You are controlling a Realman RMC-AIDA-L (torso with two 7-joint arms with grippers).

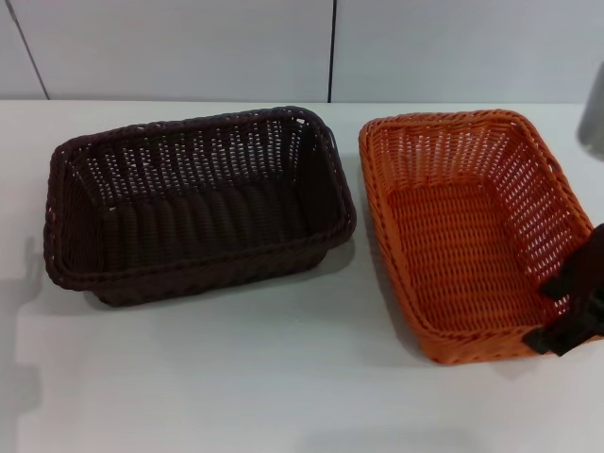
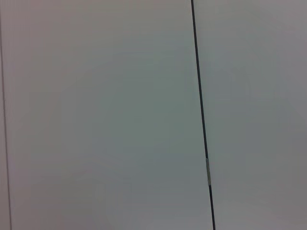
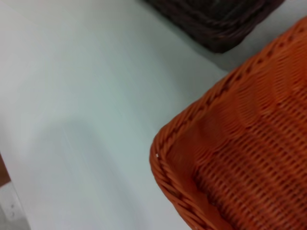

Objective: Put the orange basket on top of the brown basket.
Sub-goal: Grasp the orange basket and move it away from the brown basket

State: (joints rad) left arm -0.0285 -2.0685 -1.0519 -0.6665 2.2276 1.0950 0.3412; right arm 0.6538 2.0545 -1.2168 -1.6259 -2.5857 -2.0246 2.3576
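Note:
My right gripper's open fingers are across the orange basket's near rim (image 1: 541,327). I keep moving in until the finger gap takes in that braided edge (image 1: 503,336), then close them.
The orange basket (image 1: 467,231) stands on the white table at the right, empty. The brown basket (image 1: 193,203) stands to its left, empty, with a narrow gap between them. My right gripper (image 1: 566,316) is at the orange basket's near right corner. Its two dark fingers (image 1: 569,283) are apart, one over the inside and one outside the braided rim. The right wrist view shows that orange corner (image 3: 230,158) close up and a brown basket corner (image 3: 220,24) beyond. My left gripper is out of view; its wrist view shows only wall.
The white table (image 1: 283,377) runs wide in front of both baskets. A grey panelled wall (image 1: 283,47) with a dark seam (image 2: 201,120) stands behind. A grey object (image 1: 593,123) shows at the far right edge.

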